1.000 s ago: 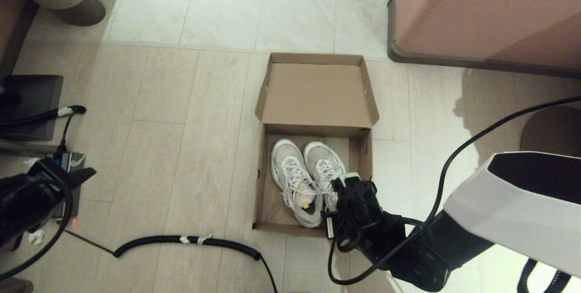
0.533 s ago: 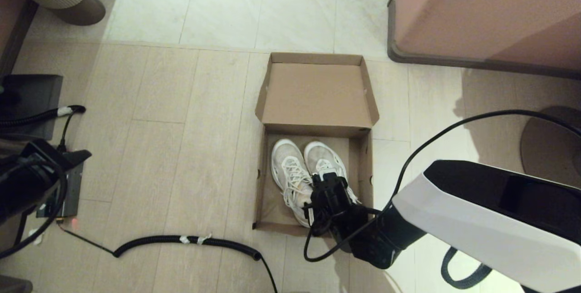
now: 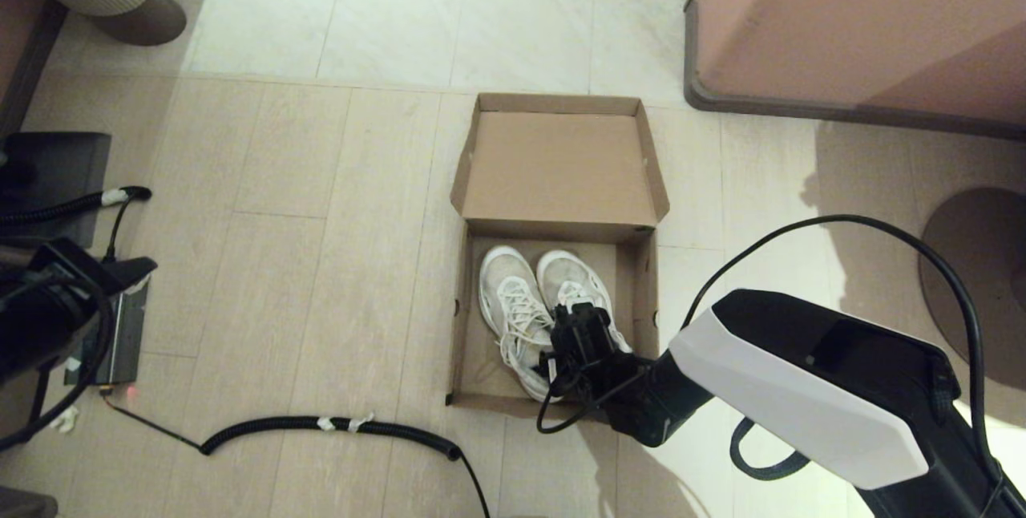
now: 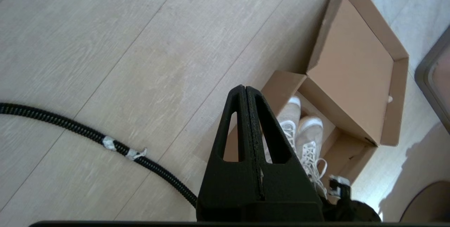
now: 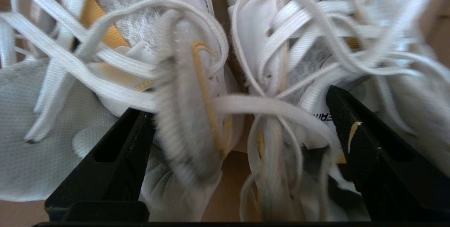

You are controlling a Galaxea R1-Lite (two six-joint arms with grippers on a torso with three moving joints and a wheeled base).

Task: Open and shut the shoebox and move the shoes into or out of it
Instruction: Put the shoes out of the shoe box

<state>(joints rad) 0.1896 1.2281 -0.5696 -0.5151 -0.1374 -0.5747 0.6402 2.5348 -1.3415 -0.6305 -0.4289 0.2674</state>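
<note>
I expect the white sneakers (image 3: pixel 515 298) to come out together when I lift, as the inner collars (image 5: pixel 190 104) stand side by side between the fingers of my right gripper.
The brown cardboard shoebox (image 3: pixel 458 325) lies on the floor with its hinged lid (image 3: pixel 559 169) folded flat away from me. The white sneakers (image 3: pixel 517 305) sit side by side inside it, toes toward the lid. My right gripper (image 3: pixel 579 333) reaches down into the box at the heel end of the shoes. In the right wrist view it (image 5: pixel 234 102) is open, its black fingers (image 5: pixel 116 156) straddling the inner collars and loose laces of both shoes (image 5: pixel 182 79). My left gripper (image 4: pixel 245 90) hangs shut over bare floor at the far left (image 3: pixel 140 268), holding nothing.
A black corrugated hose (image 3: pixel 337 426) curves across the floor near the box's front left. A large pinkish-brown furniture block (image 3: pixel 858 21) stands at the back right. A dark box (image 3: pixel 56 181) sits at the left, a round dark base (image 3: pixel 974 261) at the right.
My right arm has swung left and reached lower into the box, bringing its gripper from the right shoe's heel to between both shoes. The left gripper shifted slightly.
</note>
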